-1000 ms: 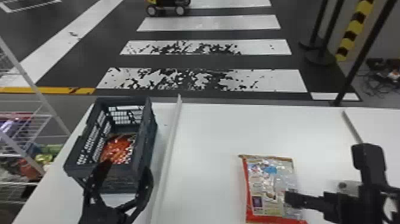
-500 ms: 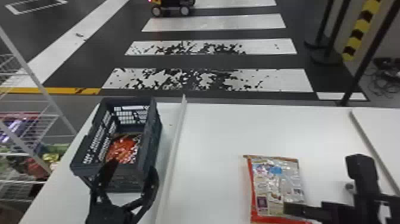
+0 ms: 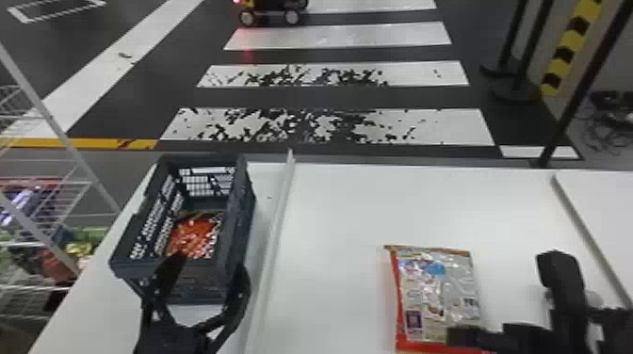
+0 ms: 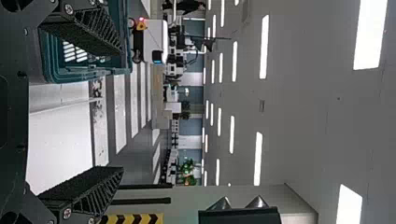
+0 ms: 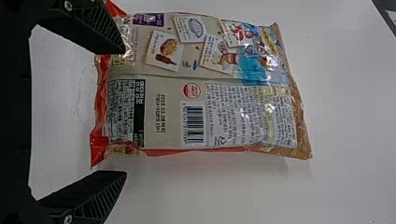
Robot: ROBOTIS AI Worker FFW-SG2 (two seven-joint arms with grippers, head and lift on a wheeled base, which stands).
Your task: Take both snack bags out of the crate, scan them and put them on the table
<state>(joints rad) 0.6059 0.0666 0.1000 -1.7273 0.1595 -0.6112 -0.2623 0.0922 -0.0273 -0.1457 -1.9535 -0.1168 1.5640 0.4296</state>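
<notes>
The snack bag [image 3: 435, 293] looks plump from edge to edge [image 5: 207, 86], so it will wrinkle at the grip but stay spread out when I pick it up.
In the head view my left gripper [image 3: 205, 277] stands open at the near end of the dark crate [image 3: 242, 212], where a red-orange snack bag [image 3: 193, 235] lies inside. My left gripper [image 4: 119, 112] is spread wide in the left wrist view, with the crate [image 4: 84, 74] beyond one finger. A second snack bag [image 3: 438, 292] lies back side up on the table, and my right gripper [image 3: 504, 306] is at its near right part. In the right wrist view my right gripper [image 5: 125, 112] is open over the red end of this bag [image 5: 173, 116], its barcode facing up.
A raised white strip [image 3: 278, 221] runs along the table [image 3: 339, 226] between crate and loose bag. A wire rack [image 3: 70, 141] with goods stands at the left. Another ledge edge [image 3: 591, 235] crosses the table's right part. Beyond the table, a wheeled robot [image 3: 273, 12] is on the floor.
The head view has shifted a little, so table, crate and bag all sit slightly farther right in it. The wheeled robot in the background has stayed in place. Neither gripper has clearly opened or shut.
</notes>
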